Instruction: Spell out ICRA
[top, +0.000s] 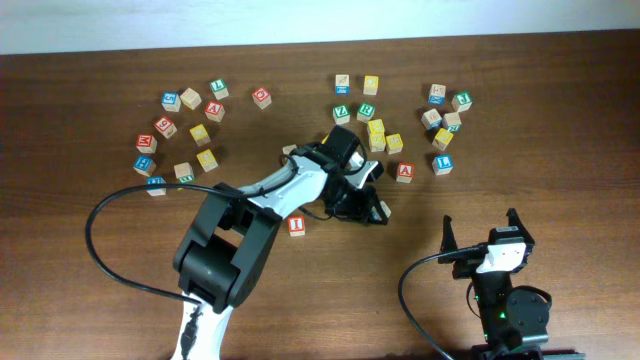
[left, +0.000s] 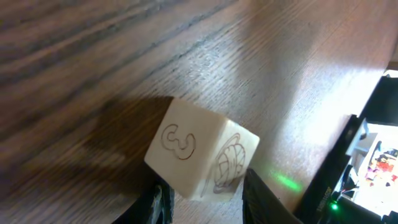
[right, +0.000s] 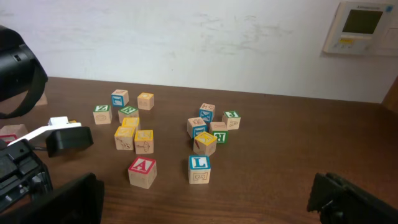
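Note:
The pale wooden cube (left: 202, 150) is tilted between my left gripper's fingers, so I should put it down, open my fingers, line up and grip the cube (top: 385, 209) squarely.
My left gripper (top: 378, 208) is near the table's middle, shut on a pale wooden cube (left: 202, 152). The cube sits tilted between the dark fingers (left: 266, 202). One side shows an outlined 3-shaped figure and another a shell drawing; no coloured face shows. The red I cube (top: 296, 226) lies just left of that arm's wrist. The red A cube (top: 405, 172) (right: 142, 172) stands a little behind and to the right of the left gripper. The green R cube (top: 366, 111) sits in the far middle cluster. At the near right, my right gripper (top: 483, 232) (right: 208, 205) stands open and holds nothing.
Several more letter cubes lie in a left group (top: 185, 130) and a right group (top: 445, 125). A blue L cube (right: 199, 168) stands next to the A. The left arm's black cable (top: 110, 255) loops over the near-left table. A wall panel (right: 364, 28) hangs behind.

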